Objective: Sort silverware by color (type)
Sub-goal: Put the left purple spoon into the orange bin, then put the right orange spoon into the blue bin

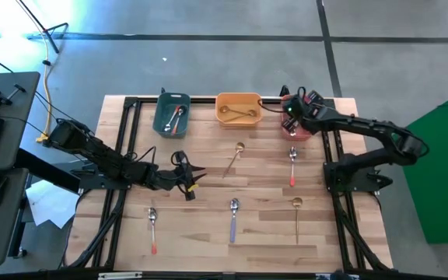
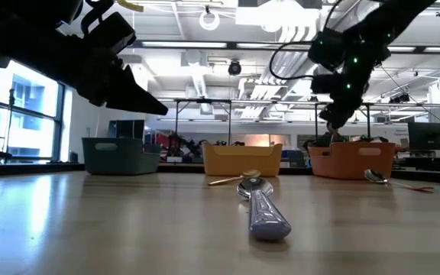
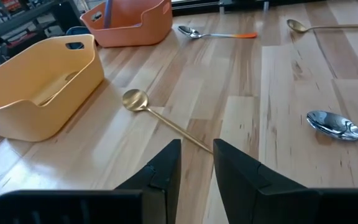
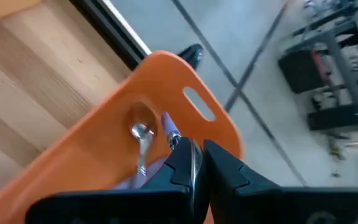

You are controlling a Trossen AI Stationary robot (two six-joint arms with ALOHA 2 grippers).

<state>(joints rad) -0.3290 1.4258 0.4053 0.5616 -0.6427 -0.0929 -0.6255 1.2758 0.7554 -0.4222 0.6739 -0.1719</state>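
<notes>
Next, I take the red-handled spoon [image 1: 292,166] near the red-orange bin with my right gripper and pass it to my left gripper, because that spoon lies far from the teal bin [image 1: 171,115].
My left gripper [image 1: 192,180] [image 3: 196,157] hangs open above the table's middle, touching nothing. Past its fingers lies a gold spoon [image 3: 135,99] [image 1: 234,158], flat on the wood. Other spoons lie flat too: a red-handled one [image 1: 292,166], a second red-handled one [image 1: 152,229], a blue-purple one [image 1: 233,219] [image 2: 262,206] and a gold one [image 1: 296,218]. My right gripper [image 1: 290,117] [image 4: 197,163] hovers over the red-orange bin [image 1: 300,128] [image 4: 104,155], shut on a thin shiny spoon. A blue-purple-handled spoon [image 4: 140,140] lies inside that bin. My right gripper pinches a thin metal spoon between its two fingers. A silvery-blue end [image 4: 173,139] sticks out past the fingertips over the bin. The fingers hide which part they have. The spoon is lifted clear of the bin's floor.
At the table's far edge stand a teal bin [image 1: 171,114] with red-handled spoons and an orange-yellow bin [image 1: 238,109] [image 3: 36,81] with gold spoons. Black frame rails run along the left and right table edges. Bare wood lies between the scattered spoons.
</notes>
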